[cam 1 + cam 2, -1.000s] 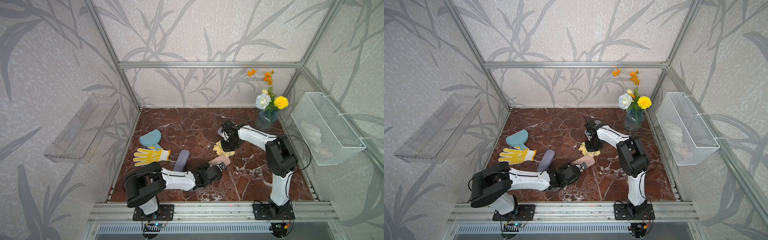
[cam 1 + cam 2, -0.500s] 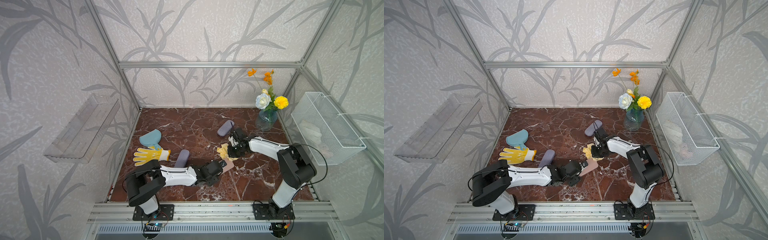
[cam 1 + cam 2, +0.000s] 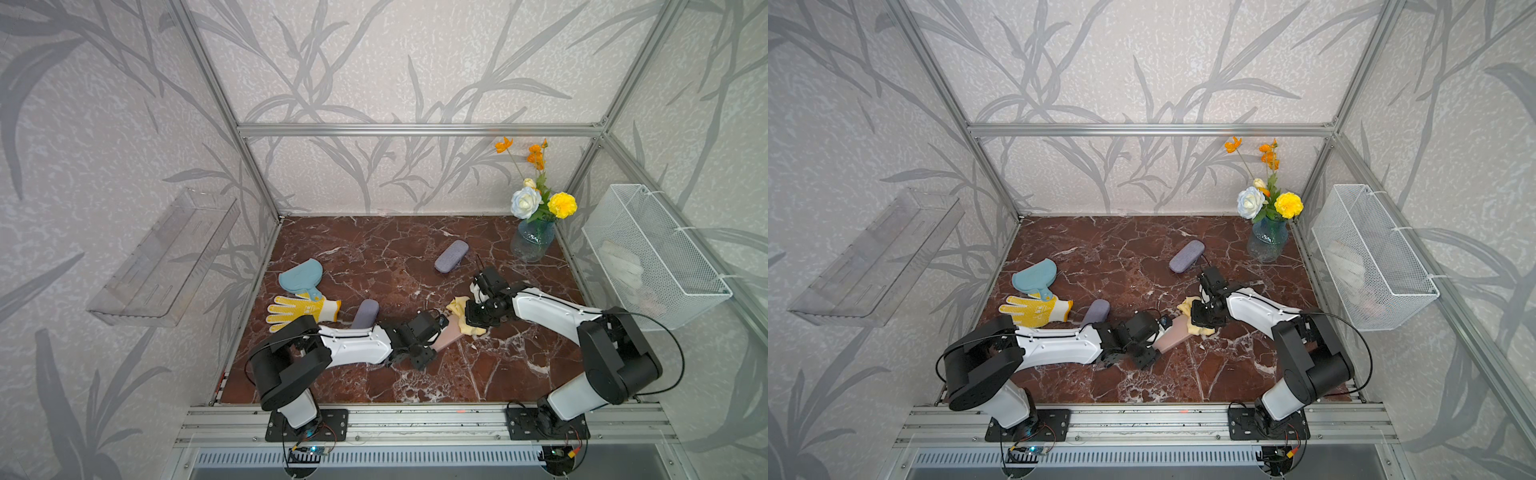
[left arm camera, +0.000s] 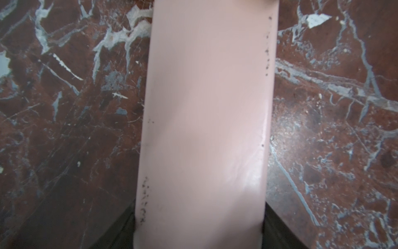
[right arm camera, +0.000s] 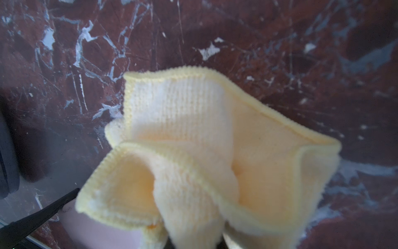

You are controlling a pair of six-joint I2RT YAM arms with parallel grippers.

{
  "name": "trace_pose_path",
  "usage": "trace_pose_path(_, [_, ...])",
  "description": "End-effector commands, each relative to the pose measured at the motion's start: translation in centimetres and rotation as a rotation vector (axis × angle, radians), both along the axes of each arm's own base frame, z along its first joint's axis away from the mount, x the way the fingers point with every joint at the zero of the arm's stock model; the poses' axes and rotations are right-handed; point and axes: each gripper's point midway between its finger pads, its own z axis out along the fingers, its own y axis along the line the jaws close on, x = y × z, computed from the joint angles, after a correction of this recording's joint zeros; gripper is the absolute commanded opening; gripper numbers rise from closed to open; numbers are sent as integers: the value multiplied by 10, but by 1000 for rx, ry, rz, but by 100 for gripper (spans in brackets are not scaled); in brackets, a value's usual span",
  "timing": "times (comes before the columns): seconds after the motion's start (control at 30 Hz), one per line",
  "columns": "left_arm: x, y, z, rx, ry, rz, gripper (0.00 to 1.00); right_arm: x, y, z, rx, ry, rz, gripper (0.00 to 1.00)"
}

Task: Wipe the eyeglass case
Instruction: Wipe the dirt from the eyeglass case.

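I can see the yellow cloth on the case's far end, past the dark specks, so my right gripper should lift and lay it nearer my left gripper.
A pink eyeglass case (image 3: 448, 338) (image 3: 1173, 340) lies low over the marble floor at front centre. My left gripper (image 3: 434, 337) (image 3: 1158, 332) is shut on its near end. In the left wrist view the case (image 4: 204, 118) fills the middle, with dark specks along both edges, and a dark finger (image 4: 120, 232) shows at each side. My right gripper (image 3: 473, 320) (image 3: 1202, 318) is shut on a bunched yellow cloth (image 3: 457, 305) (image 3: 1202, 330) (image 5: 204, 140). The cloth rests on the case's far end (image 5: 97, 232).
Two grey-purple cases lie apart, one at the back (image 3: 451, 256) and one by a yellow glove (image 3: 299, 311). A blue mitt (image 3: 301, 274) lies left. A flower vase (image 3: 532, 241) stands back right. A wire basket (image 3: 648, 257) and a clear shelf (image 3: 162, 257) hang on the side walls.
My right gripper has come forward and right with the cloth, uncovering the grey case at the back. The pink case in my left gripper has shifted slightly toward the front.
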Motion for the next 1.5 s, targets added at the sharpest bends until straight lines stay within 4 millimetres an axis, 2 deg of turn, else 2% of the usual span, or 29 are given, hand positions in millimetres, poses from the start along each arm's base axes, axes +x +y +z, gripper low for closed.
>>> trace_pose_path(0.0, [22,29,-26,74,18,162,0,-93,44,30,259,343,128,0])
trace_pose_path(0.1, [21,27,-27,60,39,154,0,-93,53,43,271,328,150,0])
trace_pose_path(0.2, [18,26,-26,37,74,148,0,-91,66,48,282,322,153,0])
trace_pose_path(0.33, [17,25,-22,-1,96,147,0,-89,86,32,298,335,149,0])
trace_pose_path(0.4, [15,25,-21,-14,100,136,0,-81,86,21,281,328,134,0])
trace_pose_path(0.5, [11,23,-20,-30,105,115,0,-55,60,2,190,297,79,0])
trace_pose_path(0.6, [9,22,-20,-37,110,102,0,-21,17,-6,49,225,14,0])
trace_pose_path(0.7, [8,22,-18,-44,110,98,0,3,-26,2,-149,134,7,0])
trace_pose_path(0.77, [8,23,-19,-44,109,99,0,12,-45,19,-279,75,41,0])
trace_pose_path(0.8, [8,23,-19,-43,108,101,0,16,-49,31,-324,33,67,0])
trace_pose_path(0.87, [8,23,-19,-44,109,104,0,17,-44,52,-364,-27,120,0])
trace_pose_path(0.93, [9,22,-19,-41,109,102,0,8,-20,66,-308,-42,171,0])
trace_pose_path(1.03, [9,22,-19,-38,112,102,0,-14,31,63,-125,21,193,0])
trace_pose_path(1.13, [11,24,-16,-43,95,113,0,-24,82,55,70,78,188,0])
trace_pose_path(1.2, [13,25,-12,-54,73,126,0,-21,97,48,145,119,145,0])
trace_pose_path(1.27, [15,26,-8,-65,53,130,0,-16,101,38,161,128,137,0])
trace_pose_path(1.33, [15,27,-5,-75,40,124,0,-11,88,19,132,158,124,0])
trace_pose_path(1.4, [14,27,-5,-80,34,120,0,-6,64,-6,79,204,93,0])
trace_pose_path(1.47, [15,27,-4,-82,29,116,0,6,27,-20,-55,186,96,0])
